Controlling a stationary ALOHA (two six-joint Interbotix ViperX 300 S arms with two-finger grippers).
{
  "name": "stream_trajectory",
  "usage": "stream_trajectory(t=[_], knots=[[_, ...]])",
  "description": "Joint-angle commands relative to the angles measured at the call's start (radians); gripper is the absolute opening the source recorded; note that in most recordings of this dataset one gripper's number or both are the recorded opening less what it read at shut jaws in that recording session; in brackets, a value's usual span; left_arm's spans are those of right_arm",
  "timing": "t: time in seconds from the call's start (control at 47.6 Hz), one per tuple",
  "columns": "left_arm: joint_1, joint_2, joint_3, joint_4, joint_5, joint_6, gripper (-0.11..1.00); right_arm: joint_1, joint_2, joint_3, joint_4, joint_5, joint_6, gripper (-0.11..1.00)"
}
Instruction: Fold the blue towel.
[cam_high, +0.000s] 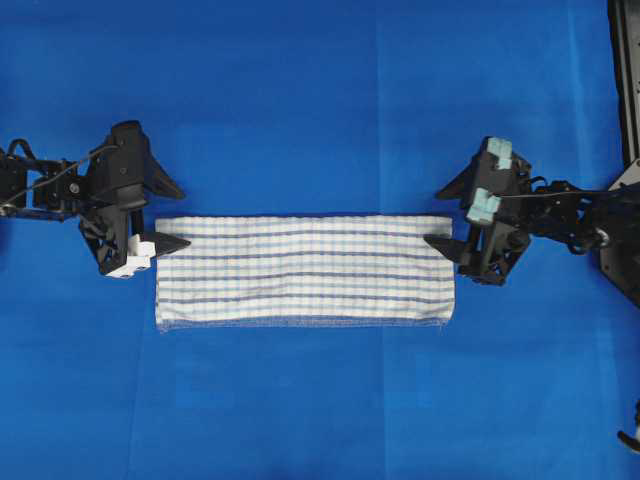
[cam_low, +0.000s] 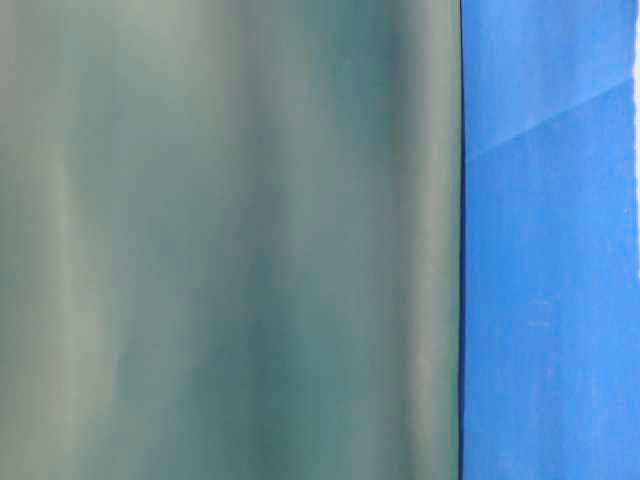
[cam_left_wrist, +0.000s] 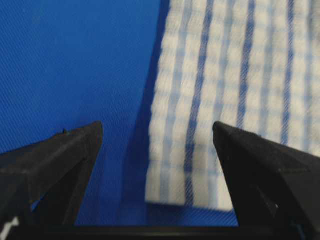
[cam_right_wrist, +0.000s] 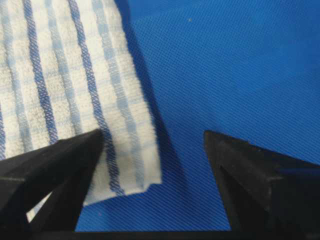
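Observation:
The towel's far edge (cam_high: 308, 217) looks round like a fold, so I expect the blue towel (cam_high: 305, 270) to hang from it still folded when I pick it up and turn it.
The towel (cam_high: 305, 270) lies flat on the blue table covering as a long folded strip, white with dark-blue and pale-blue stripes. My left gripper (cam_high: 172, 215) is open at the strip's far left corner, one finger over the cloth and the other beyond its far edge. In the left wrist view the towel (cam_left_wrist: 225, 75) corner sits between the spread jaws of the left gripper (cam_left_wrist: 156, 129). My right gripper (cam_high: 445, 215) is open in the same way at the far right corner. The right wrist view shows that towel (cam_right_wrist: 60, 75) corner inside the open right gripper (cam_right_wrist: 154, 133).
The blue table covering (cam_high: 300, 100) spreads all round the towel. A black frame (cam_high: 625, 80) runs down the right edge of the overhead view. A blurred grey-green surface (cam_low: 230, 240) fills most of the table-level view, which shows neither towel nor grippers.

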Motion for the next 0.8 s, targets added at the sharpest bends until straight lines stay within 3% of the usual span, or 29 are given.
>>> stream_trajectory(t=[0.0, 0.105, 0.273, 0.399, 0.483, 0.63, 0.777], knots=[[0.003, 0.014, -0.009, -0.003, -0.006, -0.003, 0.84, -0.003, 0.011, -0.015, 0.003, -0.003, 0.0, 0.88], [0.003, 0.026, -0.011, -0.002, 0.003, -0.017, 0.74, -0.003, 0.012, -0.014, 0.006, -0.002, 0.0, 0.75], [0.002, 0.025, -0.012, -0.002, 0.04, -0.034, 0.39, -0.002, 0.012, -0.018, 0.006, 0.023, -0.002, 0.4], [-0.006, 0.026, -0.02, -0.002, 0.077, -0.034, 0.16, 0.006, 0.009, -0.018, 0.005, 0.037, -0.003, 0.23], [-0.008, 0.02, -0.026, -0.002, 0.1, -0.034, 0.06, 0.005, -0.003, -0.018, 0.005, 0.038, -0.003, 0.13], [-0.008, -0.005, -0.043, -0.002, 0.141, -0.031, 0.03, 0.005, -0.061, -0.011, 0.006, 0.038, -0.005, -0.01], [-0.008, -0.067, -0.069, -0.002, 0.207, -0.028, 0.03, 0.005, -0.138, 0.003, 0.006, 0.038, -0.005, -0.03]])
